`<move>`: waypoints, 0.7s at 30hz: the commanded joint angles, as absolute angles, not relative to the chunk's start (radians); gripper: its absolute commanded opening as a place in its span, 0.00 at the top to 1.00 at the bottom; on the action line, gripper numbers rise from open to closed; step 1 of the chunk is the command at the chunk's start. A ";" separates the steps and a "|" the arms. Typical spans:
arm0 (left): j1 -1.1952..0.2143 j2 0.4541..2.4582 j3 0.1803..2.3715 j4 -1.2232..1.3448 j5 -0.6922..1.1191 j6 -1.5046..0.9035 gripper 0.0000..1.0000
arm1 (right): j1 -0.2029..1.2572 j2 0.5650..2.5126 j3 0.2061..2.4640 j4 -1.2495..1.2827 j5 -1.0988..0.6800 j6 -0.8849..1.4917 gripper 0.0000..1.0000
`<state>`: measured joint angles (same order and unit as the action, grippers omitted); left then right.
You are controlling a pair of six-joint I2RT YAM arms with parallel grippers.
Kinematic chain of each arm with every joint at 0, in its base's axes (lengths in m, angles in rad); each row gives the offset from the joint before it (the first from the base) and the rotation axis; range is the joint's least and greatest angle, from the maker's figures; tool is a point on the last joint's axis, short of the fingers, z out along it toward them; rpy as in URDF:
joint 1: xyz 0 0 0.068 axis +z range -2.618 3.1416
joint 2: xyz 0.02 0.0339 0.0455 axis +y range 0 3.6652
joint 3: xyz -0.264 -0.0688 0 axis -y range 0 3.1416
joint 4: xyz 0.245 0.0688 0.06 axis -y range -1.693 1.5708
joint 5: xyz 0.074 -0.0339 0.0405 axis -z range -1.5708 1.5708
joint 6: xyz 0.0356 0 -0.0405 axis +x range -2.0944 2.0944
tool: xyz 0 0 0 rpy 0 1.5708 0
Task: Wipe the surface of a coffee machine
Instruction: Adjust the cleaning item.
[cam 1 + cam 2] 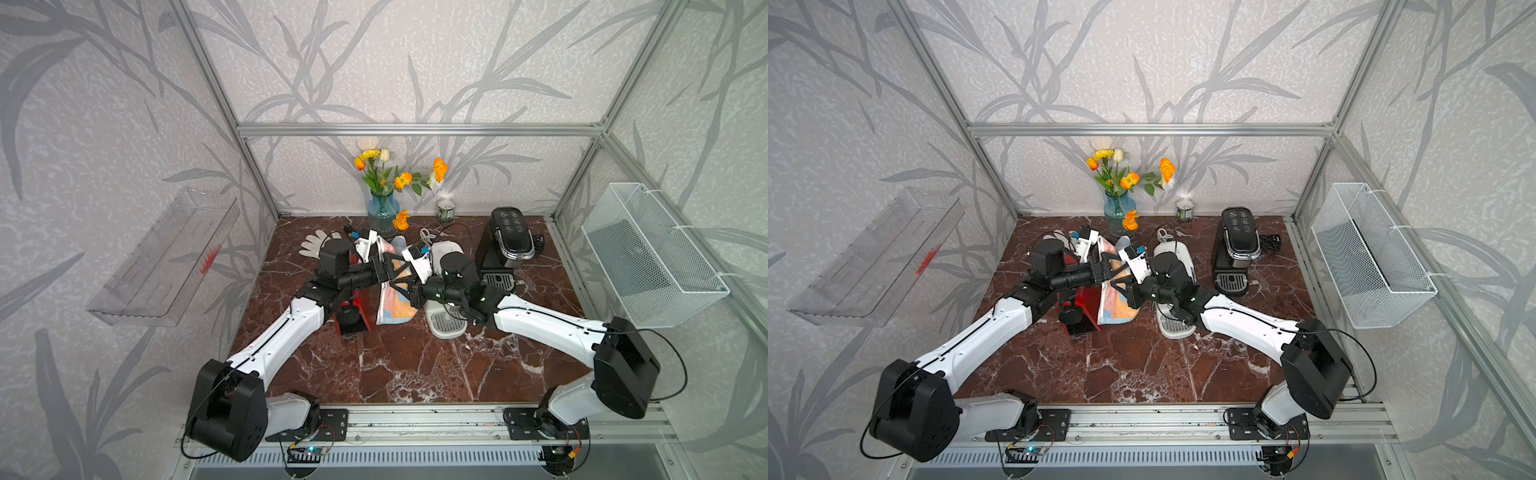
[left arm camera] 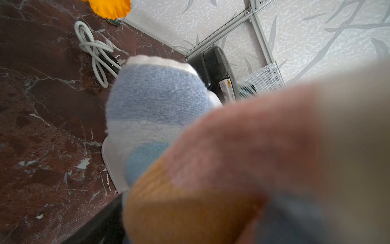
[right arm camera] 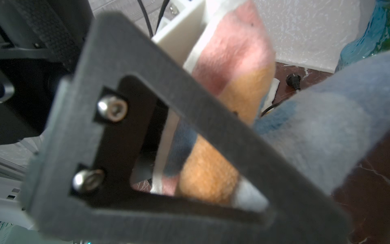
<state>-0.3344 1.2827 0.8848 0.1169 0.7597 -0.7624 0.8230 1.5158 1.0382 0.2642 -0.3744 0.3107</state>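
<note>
I should take the cloth (image 1: 396, 308) with my left gripper before I wipe, because my right gripper is holding it and the red coffee machine (image 1: 352, 314) stands under my left gripper's arm.
A pink, orange and blue cloth (image 1: 395, 305) hangs in the air between my two grippers, over the table's middle. My right gripper (image 1: 400, 288) is open beside the cloth. My left gripper (image 1: 395, 265) is closed on it, and the cloth runs past one of its fingers (image 3: 147, 63). The cloth (image 2: 160, 101) fills the left wrist view and hides that gripper's jaws. Three coffee machines stand on the table: a red one (image 1: 353, 318) under the left arm, a white one (image 1: 446, 328) under the right arm, and a black one (image 1: 509, 237) at the back right.
A blue vase of flowers (image 1: 383, 210) and a small can (image 1: 445, 210) stand at the back wall. A white glove (image 1: 316, 245) and a coiled white cord (image 2: 92, 50) lie behind the arms. A wire basket (image 1: 652, 253) hangs on the right wall, a clear shelf (image 1: 162, 257) on the left.
</note>
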 commanded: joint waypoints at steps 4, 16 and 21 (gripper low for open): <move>-0.344 1.284 0.930 0.161 0.779 -0.771 0.25 | 0.824 1.504 1.046 0.325 -0.369 0.334 0.96; -0.339 1.285 0.966 0.074 0.829 -0.687 0.95 | 0.766 1.539 1.020 0.333 -0.341 0.401 0.94; -0.334 1.301 0.996 0.050 0.836 -0.679 1.00 | 0.749 1.557 1.018 0.328 -0.346 0.429 0.77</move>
